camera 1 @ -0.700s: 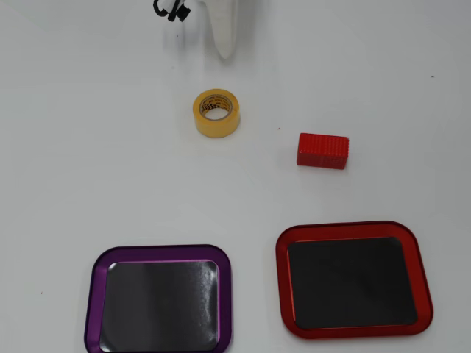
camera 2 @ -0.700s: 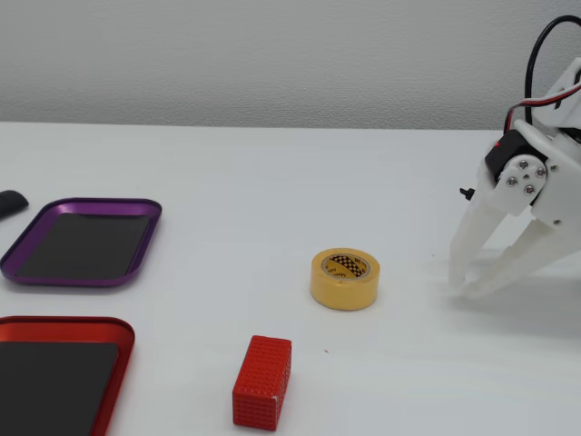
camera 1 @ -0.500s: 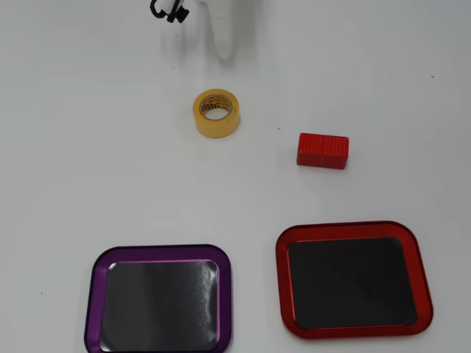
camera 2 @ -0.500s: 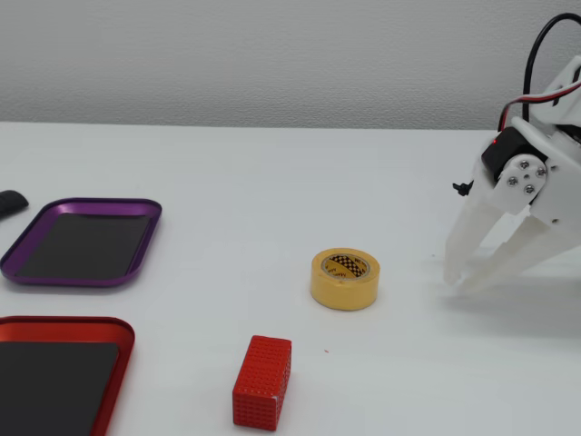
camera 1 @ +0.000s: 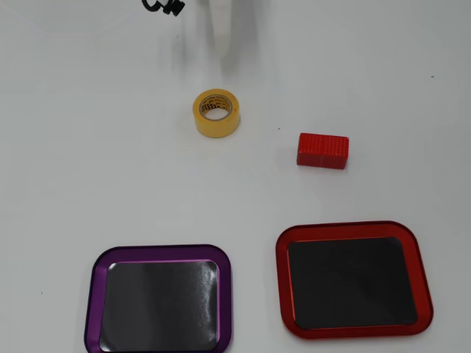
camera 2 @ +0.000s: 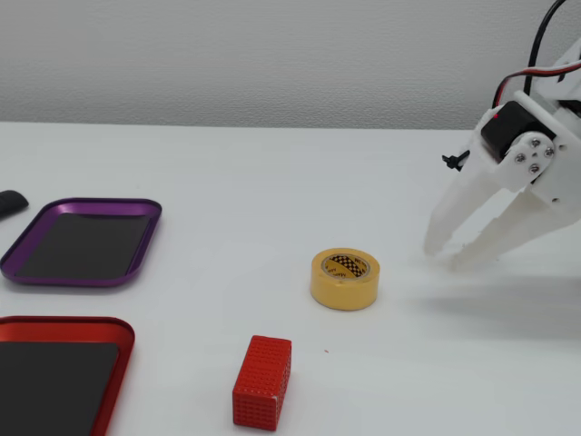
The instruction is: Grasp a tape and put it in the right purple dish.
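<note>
The yellow tape (camera 1: 216,126) will tip when I pick it up, because its open hole (camera 1: 217,113) lets my gripper pinch one side of the ring.
The yellow tape roll (camera 1: 218,127) lies flat on the white table, its printed core facing up; it also shows in the fixed view (camera 2: 344,288). The purple dish (camera 1: 91,294) sits at the lower left of the overhead view and at the left of the fixed view (camera 2: 143,247); its black inside is empty. My white gripper (camera 2: 447,256) hovers low over the table to the right of the tape in the fixed view, apart from it, jaws slightly open and empty. In the overhead view the gripper (camera 1: 228,57) is faint against the white table, just beyond the tape.
A red ribbed block (camera 1: 322,150) lies right of the tape in the overhead view, and in front and to the left of it in the fixed view (camera 2: 262,381). A larger red tray (camera 1: 280,279) sits beside the purple dish, also in the fixed view (camera 2: 68,322). A small black object (camera 2: 9,203) lies at the left edge.
</note>
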